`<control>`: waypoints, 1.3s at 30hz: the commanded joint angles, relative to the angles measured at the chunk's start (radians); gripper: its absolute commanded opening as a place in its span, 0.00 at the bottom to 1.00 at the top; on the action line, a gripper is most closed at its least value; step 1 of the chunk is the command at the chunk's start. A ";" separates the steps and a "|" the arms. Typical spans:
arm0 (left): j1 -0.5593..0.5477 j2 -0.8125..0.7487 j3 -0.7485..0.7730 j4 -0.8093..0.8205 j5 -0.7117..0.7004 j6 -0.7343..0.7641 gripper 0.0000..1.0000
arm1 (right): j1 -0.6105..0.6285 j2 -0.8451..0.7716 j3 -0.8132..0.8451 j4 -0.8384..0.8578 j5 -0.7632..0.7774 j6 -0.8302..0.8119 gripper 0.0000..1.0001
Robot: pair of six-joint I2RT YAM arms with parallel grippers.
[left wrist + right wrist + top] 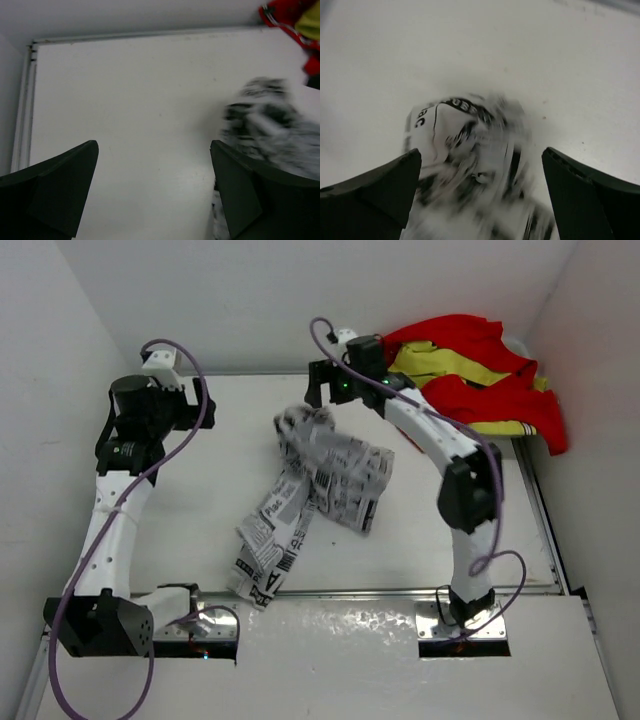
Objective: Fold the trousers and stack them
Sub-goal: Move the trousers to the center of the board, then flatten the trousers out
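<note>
My left gripper is to take the upper leg's edge and stretch it away from the heap before folding, since the trousers lie crumpled with their legs overlapping.
The trousers, white with black newsprint, lie in a crumpled heap mid-table. One leg trails toward the front edge. My right gripper is above the heap's far end, jaws wide apart. In the right wrist view the trousers show blurred below and between the open fingers, not pinched. My left gripper is at the back left, open and empty, over bare table. The trousers show blurred at its right.
A red and yellow garment is bunched in the back right corner and also shows in the left wrist view. White walls enclose the table at the back and both sides. A metal strip runs along the table's front edge.
</note>
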 commanded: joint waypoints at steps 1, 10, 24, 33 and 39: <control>0.009 0.017 0.027 -0.077 0.269 0.180 0.91 | 0.008 0.123 0.303 -0.401 0.115 -0.088 0.99; -0.066 0.310 -0.091 -0.530 0.341 0.512 0.53 | 0.007 -0.227 -0.331 -0.023 0.147 -0.123 0.06; -0.295 0.413 -0.416 -0.301 0.019 0.606 0.84 | -0.187 -0.113 -0.542 -0.095 0.142 0.129 0.70; -0.274 0.430 -0.381 -0.286 0.137 0.566 0.61 | -0.184 0.141 -0.399 -0.103 0.069 0.170 0.55; -0.252 0.421 -0.341 -0.411 0.290 0.634 0.33 | -0.194 0.035 -0.555 0.055 0.013 0.224 0.00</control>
